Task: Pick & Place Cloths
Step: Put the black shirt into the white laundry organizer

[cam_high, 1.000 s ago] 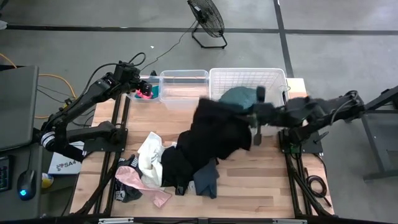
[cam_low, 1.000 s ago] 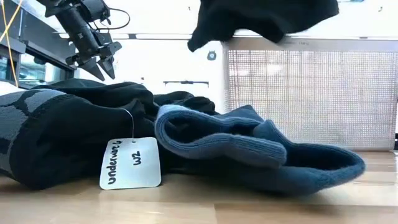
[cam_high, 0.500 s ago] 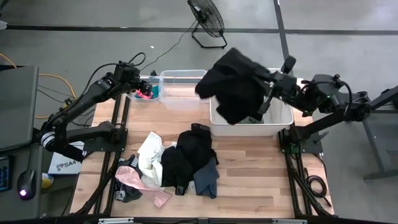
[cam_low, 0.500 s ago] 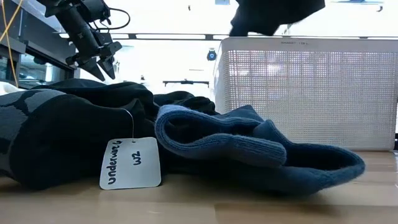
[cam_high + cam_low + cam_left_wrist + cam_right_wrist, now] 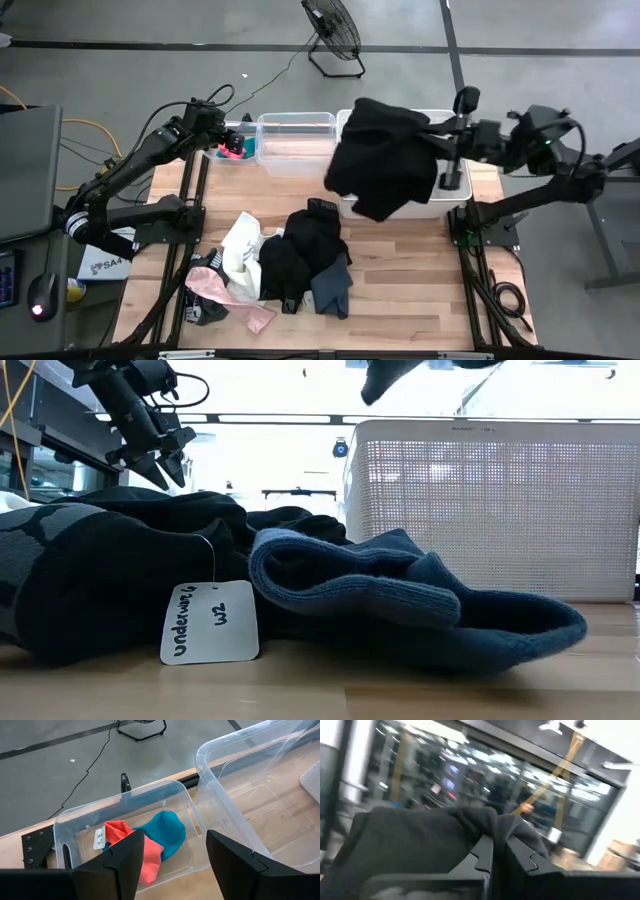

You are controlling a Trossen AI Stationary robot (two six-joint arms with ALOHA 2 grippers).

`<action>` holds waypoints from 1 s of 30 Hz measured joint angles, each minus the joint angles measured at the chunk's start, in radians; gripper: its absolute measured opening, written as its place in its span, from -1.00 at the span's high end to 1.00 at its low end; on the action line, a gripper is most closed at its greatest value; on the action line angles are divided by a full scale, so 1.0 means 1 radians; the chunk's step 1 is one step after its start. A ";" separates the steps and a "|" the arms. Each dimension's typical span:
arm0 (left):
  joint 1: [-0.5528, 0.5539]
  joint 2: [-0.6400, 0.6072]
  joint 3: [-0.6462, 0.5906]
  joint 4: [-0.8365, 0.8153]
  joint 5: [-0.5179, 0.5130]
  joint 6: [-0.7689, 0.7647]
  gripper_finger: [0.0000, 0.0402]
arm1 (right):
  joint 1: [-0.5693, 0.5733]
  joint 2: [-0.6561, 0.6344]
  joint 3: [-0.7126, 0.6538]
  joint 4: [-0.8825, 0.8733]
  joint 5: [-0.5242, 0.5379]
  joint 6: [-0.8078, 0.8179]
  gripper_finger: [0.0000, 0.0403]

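Observation:
The black garment spreads past the basket's rim by the larger clear bin, so my right gripper should pull it back and down into the white slatted basket (image 5: 418,207).
My right gripper (image 5: 436,137) is shut on a large black garment (image 5: 383,155), held high over the white slatted basket (image 5: 452,203). The low view shows only the garment's lower tip (image 5: 385,380), above the basket (image 5: 490,510). More cloths lie in a pile (image 5: 300,258) on the table's middle: black, blue-grey (image 5: 400,600), white and pink pieces, one black piece with a paper tag (image 5: 210,622). My left gripper (image 5: 222,137) hovers open above a small clear bin (image 5: 75,827) that holds a pink cloth (image 5: 132,845) and a teal cloth (image 5: 167,832). My right gripper pinches a bunched fold of the black garment (image 5: 492,827) between its two fingers (image 5: 475,857), coming level from the table's right side. The garment is lifted clear and droops below and beyond the fingers, over the basket's left half.
A larger clear bin (image 5: 296,140) stands between the small bin and the basket along the far edge. Bare wood (image 5: 420,290) shows on the near right of the table. A floor fan (image 5: 333,35) stands beyond the table.
My right gripper has risen and swung from beside the pile toward the far right, turning as it went. It has carried the black garment clear of the pile and over the basket. The rest of the pile has stayed in place.

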 joint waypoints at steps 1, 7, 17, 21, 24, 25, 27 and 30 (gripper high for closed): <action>0.000 0.000 0.000 0.000 0.000 0.000 -0.03 | -0.018 -0.011 0.000 -0.006 -0.065 0.020 0.94; 0.000 0.000 0.000 0.000 0.000 0.000 -0.03 | -0.119 -0.073 0.000 -0.050 -0.535 0.095 0.94; 0.000 0.000 0.000 0.000 0.003 0.000 -0.03 | -0.198 -0.098 0.000 -0.067 -0.818 0.153 0.94; 0.000 0.000 0.000 0.000 0.003 0.017 -0.03 | -0.219 -0.098 0.000 -0.066 -0.782 0.153 0.94; 0.000 0.000 0.000 0.000 0.003 0.018 -0.03 | -0.234 -0.092 0.000 -0.065 -0.678 0.153 0.94; 0.000 0.000 0.000 0.000 0.003 0.018 -0.03 | -0.239 -0.089 0.000 -0.064 -0.637 0.153 0.94; 0.000 0.000 0.000 0.000 0.003 0.018 -0.03 | -0.248 -0.081 0.000 -0.065 -0.525 0.163 0.94; 0.000 0.000 0.000 0.000 0.003 0.018 -0.03 | -0.260 -0.069 0.000 -0.068 -0.297 0.169 0.94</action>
